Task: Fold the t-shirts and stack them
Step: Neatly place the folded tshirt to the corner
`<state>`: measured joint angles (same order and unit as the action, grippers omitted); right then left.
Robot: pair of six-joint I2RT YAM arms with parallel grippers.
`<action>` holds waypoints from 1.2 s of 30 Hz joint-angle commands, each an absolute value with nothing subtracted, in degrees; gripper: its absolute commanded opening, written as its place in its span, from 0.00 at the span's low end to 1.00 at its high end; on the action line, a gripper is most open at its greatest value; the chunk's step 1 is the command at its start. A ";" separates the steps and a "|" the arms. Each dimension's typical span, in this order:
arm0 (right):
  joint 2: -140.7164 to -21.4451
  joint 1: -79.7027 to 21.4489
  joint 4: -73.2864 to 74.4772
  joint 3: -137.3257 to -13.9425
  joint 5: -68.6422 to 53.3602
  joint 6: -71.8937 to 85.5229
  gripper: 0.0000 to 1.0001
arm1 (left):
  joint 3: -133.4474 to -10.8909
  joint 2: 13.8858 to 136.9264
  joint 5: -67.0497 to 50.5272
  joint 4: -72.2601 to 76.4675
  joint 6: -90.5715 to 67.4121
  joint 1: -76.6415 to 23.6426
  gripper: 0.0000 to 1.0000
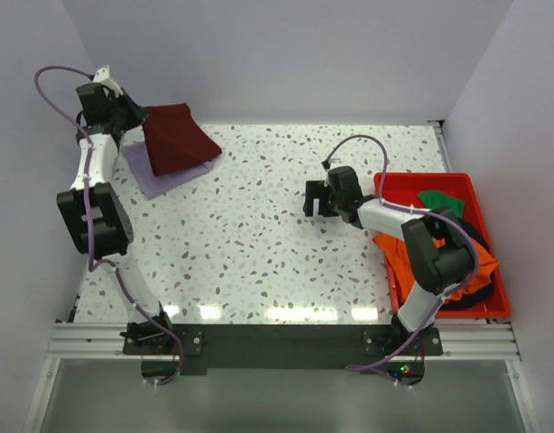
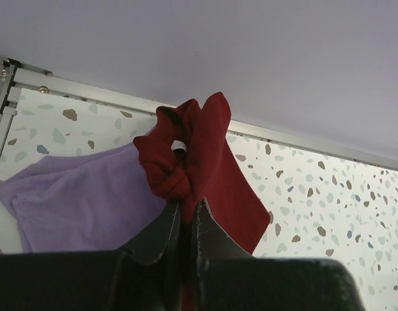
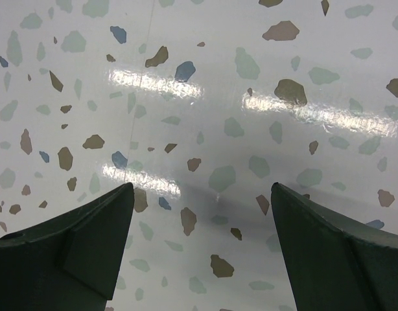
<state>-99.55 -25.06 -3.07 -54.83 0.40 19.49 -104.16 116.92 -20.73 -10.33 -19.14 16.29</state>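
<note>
The maroon t-shirt's loose end (image 1: 201, 152) lies over the lavender t-shirt, so my left gripper should keep pulling it toward the side until the maroon t-shirt can come down over most of the lavender one, and then let go.
A dark maroon t-shirt (image 1: 176, 137) hangs partly lifted at the far left of the table, draped over a folded lavender t-shirt (image 1: 160, 177). My left gripper (image 1: 131, 114) is shut on a bunched edge of the maroon t-shirt (image 2: 205, 162), with the cloth pinched between the fingertips (image 2: 186, 208). In the left wrist view the lavender t-shirt (image 2: 82, 201) lies flat beneath it. My right gripper (image 1: 315, 200) hovers open over bare table right of centre, and the right wrist view shows only speckled tabletop between the fingers (image 3: 89, 246). Orange (image 1: 399, 253), green (image 1: 441, 200) and black (image 1: 471, 293) t-shirts lie in the bin.
A red plastic bin (image 1: 471, 185) stands at the right edge beside the right arm. The speckled table (image 1: 250, 244) meets a metal rail (image 2: 76, 87) and white walls at the back and on both sides.
</note>
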 commanded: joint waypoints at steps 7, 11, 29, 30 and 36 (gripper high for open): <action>-97.47 -24.79 -5.98 -54.58 -1.05 19.43 0.89 | -101.95 110.21 -23.47 -3.87 -22.06 19.25 0.00; -97.65 -24.78 -5.98 -54.67 -1.32 19.51 0.90 | -101.25 110.04 -23.90 -3.78 -22.32 20.47 0.00; -97.91 -24.79 -6.06 -55.02 -2.46 19.69 0.89 | -93.61 108.81 -23.03 -1.23 -23.91 23.55 0.00; -97.74 -24.87 -6.06 -54.85 -2.46 19.77 0.89 | -93.34 108.98 -22.77 -1.40 -23.91 23.64 0.00; -96.42 -24.79 -5.98 -54.06 -2.55 19.69 0.90 | -95.79 111.79 -16.02 -6.67 -21.71 24.26 0.44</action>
